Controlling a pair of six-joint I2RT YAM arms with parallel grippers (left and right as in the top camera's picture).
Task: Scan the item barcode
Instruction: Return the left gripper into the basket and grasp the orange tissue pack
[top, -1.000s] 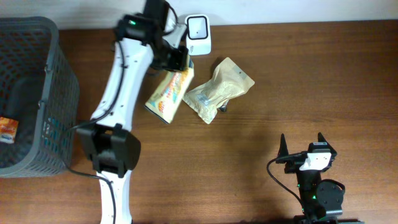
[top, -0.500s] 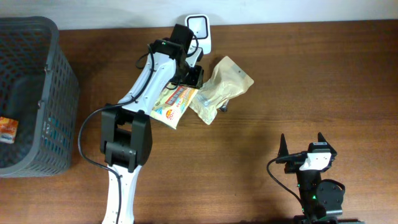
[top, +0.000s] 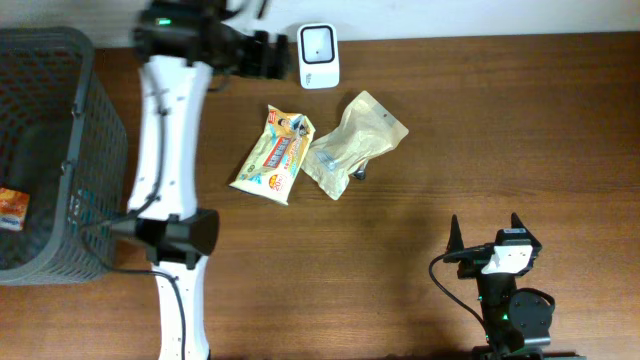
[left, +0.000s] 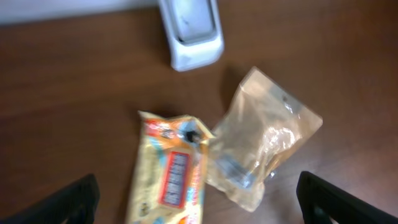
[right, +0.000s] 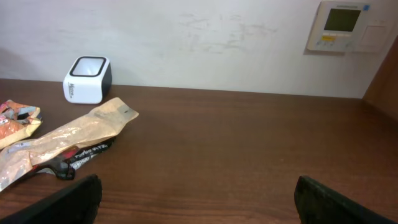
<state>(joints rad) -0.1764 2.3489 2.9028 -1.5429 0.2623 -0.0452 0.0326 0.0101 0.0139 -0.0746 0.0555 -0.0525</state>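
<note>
I should keep moving my empty left gripper toward the orange packet (top: 13, 209) until its fingers close around the packet, because the packet lies uncovered inside the open dark mesh basket (top: 40, 145).
The item, a yellow snack packet (top: 275, 155) with a red label, lies flat on the wooden table, touching a tan and clear pouch (top: 355, 145) on its right. The white barcode scanner (top: 318, 55) stands at the far edge. My left gripper (top: 278, 57) hangs open just left of the scanner, above the table and holding nothing. In the left wrist view the yellow snack packet (left: 171, 180) and the pouch (left: 261, 149) lie below the open left gripper (left: 198, 183), with the scanner (left: 193, 31) beyond them. My right gripper (top: 485, 225) rests open at the near right, far from the packet.
A dark mesh basket (top: 95, 150) stands at the left edge with an orange packet (top: 10, 208) inside. In the right wrist view, bare wood stretches ahead of the open right gripper (right: 198, 193), and a white wall with a control panel (right: 345, 25) lies behind.
My left gripper opened and let go of the yellow packet, which now lies beside the pouch. The left arm swung up and left, away from the packet, toward the far edge.
</note>
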